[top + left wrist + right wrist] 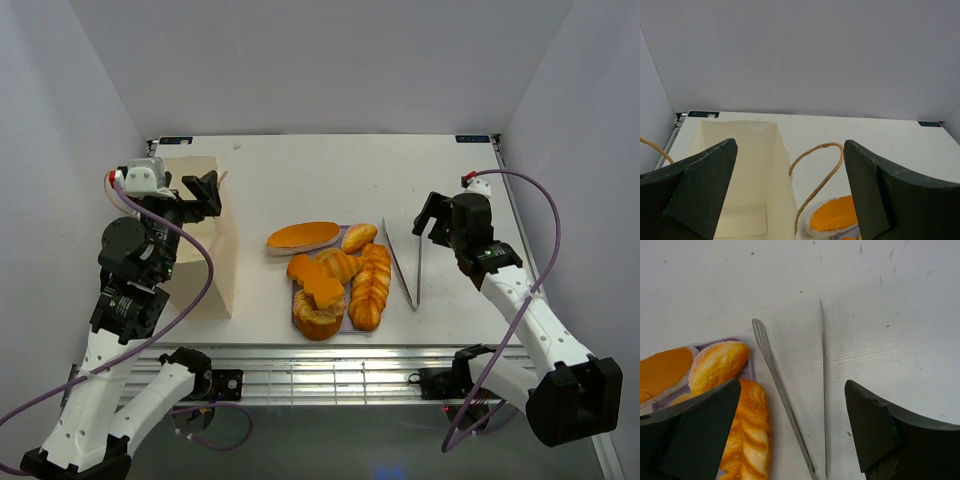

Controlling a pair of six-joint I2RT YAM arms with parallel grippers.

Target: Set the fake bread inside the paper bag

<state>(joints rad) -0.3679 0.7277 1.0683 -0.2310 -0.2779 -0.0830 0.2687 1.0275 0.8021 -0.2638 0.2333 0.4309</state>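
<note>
I continue to lower my right gripper until its fingers straddle both arms [419, 272] of the silver tongs [402, 268], since the tongs lie clear of the braided loaf with both arms between those fingers.
The fake bread lies piled at the table's middle: a long flat loaf [303, 235], a round bun [358, 237], a croissant [338, 264], a braided loaf [370, 285], a turnover [315, 282] and a ring [318, 316]. The paper bag [208, 250] stands upright and open at the left. My left gripper [205, 192] is open and empty above the bag's mouth; its wrist view looks into the bag [740, 190], past a cord handle [820, 165]. My right gripper [432, 215] is open and empty above the silver tongs [790, 410], right of the braided loaf [747, 435].
The tongs [405, 265] lie on the table right of the bread, their arms spread. A lavender tray [750, 369] shows under the bread. Grey walls close in the table at the left, back and right.
</note>
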